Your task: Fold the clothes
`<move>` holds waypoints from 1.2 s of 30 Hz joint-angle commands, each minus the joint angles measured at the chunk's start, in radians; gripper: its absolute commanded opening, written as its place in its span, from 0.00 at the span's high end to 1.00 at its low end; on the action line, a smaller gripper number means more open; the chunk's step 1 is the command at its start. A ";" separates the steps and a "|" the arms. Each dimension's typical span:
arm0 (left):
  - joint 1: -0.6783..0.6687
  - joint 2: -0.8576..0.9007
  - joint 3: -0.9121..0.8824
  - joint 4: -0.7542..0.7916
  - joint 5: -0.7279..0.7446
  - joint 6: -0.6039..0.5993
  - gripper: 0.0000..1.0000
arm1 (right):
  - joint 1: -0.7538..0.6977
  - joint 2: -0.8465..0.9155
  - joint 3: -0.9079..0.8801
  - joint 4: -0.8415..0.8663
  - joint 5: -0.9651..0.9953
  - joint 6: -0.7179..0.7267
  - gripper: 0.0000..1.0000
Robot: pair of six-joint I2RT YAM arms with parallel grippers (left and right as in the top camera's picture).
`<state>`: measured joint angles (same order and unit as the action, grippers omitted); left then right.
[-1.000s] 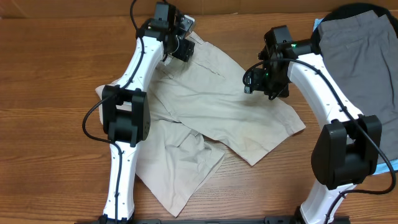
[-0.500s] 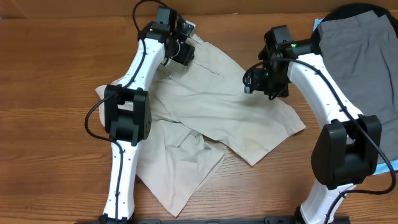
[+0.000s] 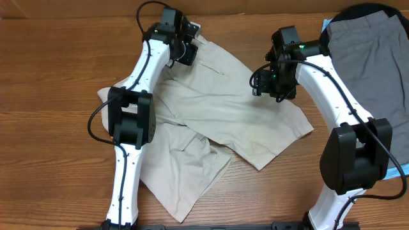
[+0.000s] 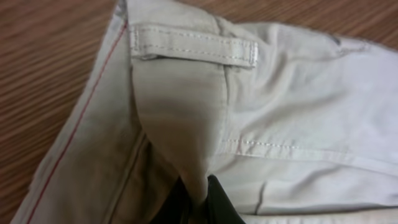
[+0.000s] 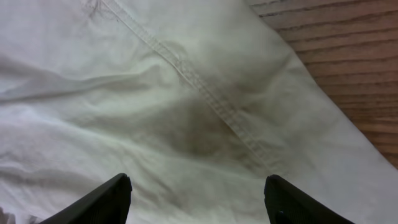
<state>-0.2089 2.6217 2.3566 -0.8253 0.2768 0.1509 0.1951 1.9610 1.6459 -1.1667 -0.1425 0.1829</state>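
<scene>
Next, my left gripper pulls the waistband toward the clear wood before folding, because the cream-beige shorts lie at a slant with the waistband bunched at that gripper.
Cream-beige shorts lie crumpled across the middle of the table, one leg reaching toward the front. At their back corner my left gripper is shut on the waistband, a fold of cloth pinched between its dark fingers below a belt loop. My right gripper hovers over the shorts' right side; in the right wrist view its fingertips stand wide apart, open, above a stitched seam with nothing between them.
Grey shorts lie on a black garment at the back right corner, over something light blue. Bare wooden table shows at the left and along the front right.
The left gripper has closed on the waistband fold; it stood open before. The right gripper has narrowed slightly while staying over the same spot. The shorts lie as before.
</scene>
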 commanded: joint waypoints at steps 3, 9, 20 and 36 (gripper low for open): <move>0.134 0.000 0.328 -0.145 -0.012 -0.135 0.95 | -0.001 0.000 -0.005 0.003 -0.009 -0.002 0.29; 0.247 0.000 0.540 -0.287 -0.133 -0.154 0.93 | 0.000 0.000 -0.005 0.045 -0.017 -0.002 0.35; 0.313 -0.031 0.572 -0.472 -0.138 -0.249 0.18 | 0.051 0.081 -0.005 0.309 0.045 -0.084 0.39; 0.305 -0.307 0.633 -0.653 -0.040 -0.349 0.10 | 0.211 0.109 0.028 0.137 -0.140 -0.052 0.19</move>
<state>0.1043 2.3680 2.9681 -1.4494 0.1879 -0.1669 0.3611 2.0968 1.6493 -1.0527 -0.2333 0.1276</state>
